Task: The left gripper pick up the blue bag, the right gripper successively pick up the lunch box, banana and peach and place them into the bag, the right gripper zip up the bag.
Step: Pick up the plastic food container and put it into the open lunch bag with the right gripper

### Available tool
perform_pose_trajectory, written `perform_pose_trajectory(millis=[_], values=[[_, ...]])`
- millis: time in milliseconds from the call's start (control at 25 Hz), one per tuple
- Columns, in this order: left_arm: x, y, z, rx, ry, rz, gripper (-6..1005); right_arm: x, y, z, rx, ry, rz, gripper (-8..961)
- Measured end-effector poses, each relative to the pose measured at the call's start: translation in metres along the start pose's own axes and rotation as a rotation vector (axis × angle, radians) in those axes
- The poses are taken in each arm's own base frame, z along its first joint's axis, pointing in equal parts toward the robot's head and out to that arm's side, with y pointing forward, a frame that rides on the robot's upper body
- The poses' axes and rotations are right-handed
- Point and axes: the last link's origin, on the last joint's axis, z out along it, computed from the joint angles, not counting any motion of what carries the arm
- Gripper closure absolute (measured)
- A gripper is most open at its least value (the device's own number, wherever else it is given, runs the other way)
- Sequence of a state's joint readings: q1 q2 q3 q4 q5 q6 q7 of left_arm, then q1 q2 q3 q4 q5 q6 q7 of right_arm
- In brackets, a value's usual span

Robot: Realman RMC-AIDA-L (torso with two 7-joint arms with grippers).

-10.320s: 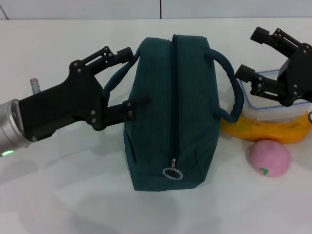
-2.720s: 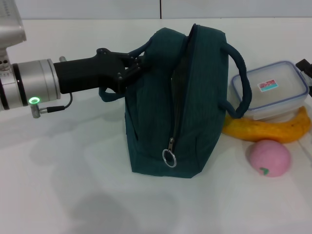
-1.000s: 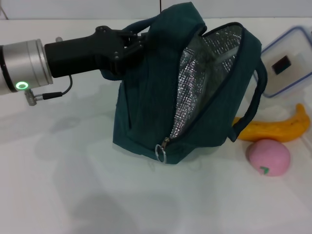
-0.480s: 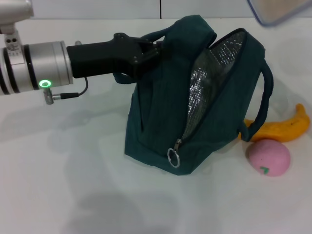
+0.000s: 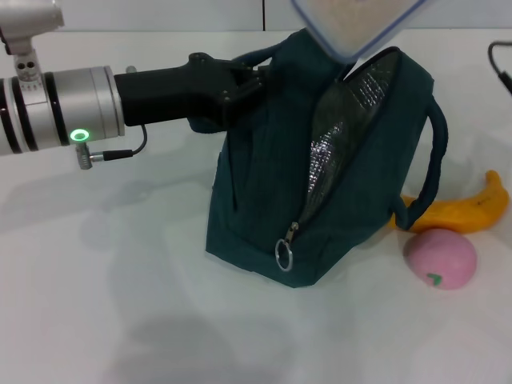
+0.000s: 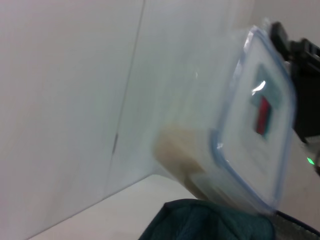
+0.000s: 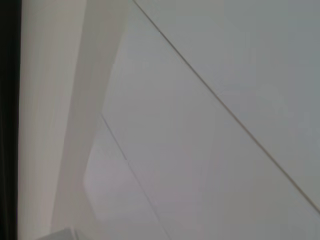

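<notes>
My right gripper keeps lowering the lunch box, as the lunch box's lower end [image 5: 346,53] hangs over the bag's wide opening [image 5: 342,128], until that end is inside, and then lets go.
The blue bag [image 5: 264,176] stands tilted on the white table, its zipper open and the silver lining [image 5: 336,136] showing. My left gripper [image 5: 244,80] is shut on the bag's near handle and holds that side up. The lunch box [image 5: 352,22] hangs in the air just above the bag's opening. In the left wrist view the lunch box [image 6: 250,140] sits over the bag's top edge [image 6: 210,225], with my right gripper [image 6: 296,75] shut on its far end. The banana [image 5: 456,212] and the peach [image 5: 440,258] lie right of the bag.
The zipper's ring pull [image 5: 283,254] hangs at the bag's front lower corner. The bag's other handle [image 5: 432,168] loops down toward the banana. A black cable [image 5: 500,68] shows at the right edge. The right wrist view holds only pale wall.
The lunch box has moved up and left from the table on the right until it is over the bag's opening. The bag has tilted and come open, and the left gripper has shifted.
</notes>
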State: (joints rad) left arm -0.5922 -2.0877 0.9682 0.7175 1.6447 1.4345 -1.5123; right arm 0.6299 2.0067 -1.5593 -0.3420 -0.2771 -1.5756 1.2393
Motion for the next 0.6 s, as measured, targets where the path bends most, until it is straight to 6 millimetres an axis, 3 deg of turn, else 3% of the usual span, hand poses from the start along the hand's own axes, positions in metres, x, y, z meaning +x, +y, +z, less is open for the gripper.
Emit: perform_pose_trajectory(millis=[600], values=[[-0.003, -0.01, 0.007, 0.057, -0.012, 0.0, 923, 0.03, 0.01, -0.041, 0.018, 0.17, 0.057, 785]])
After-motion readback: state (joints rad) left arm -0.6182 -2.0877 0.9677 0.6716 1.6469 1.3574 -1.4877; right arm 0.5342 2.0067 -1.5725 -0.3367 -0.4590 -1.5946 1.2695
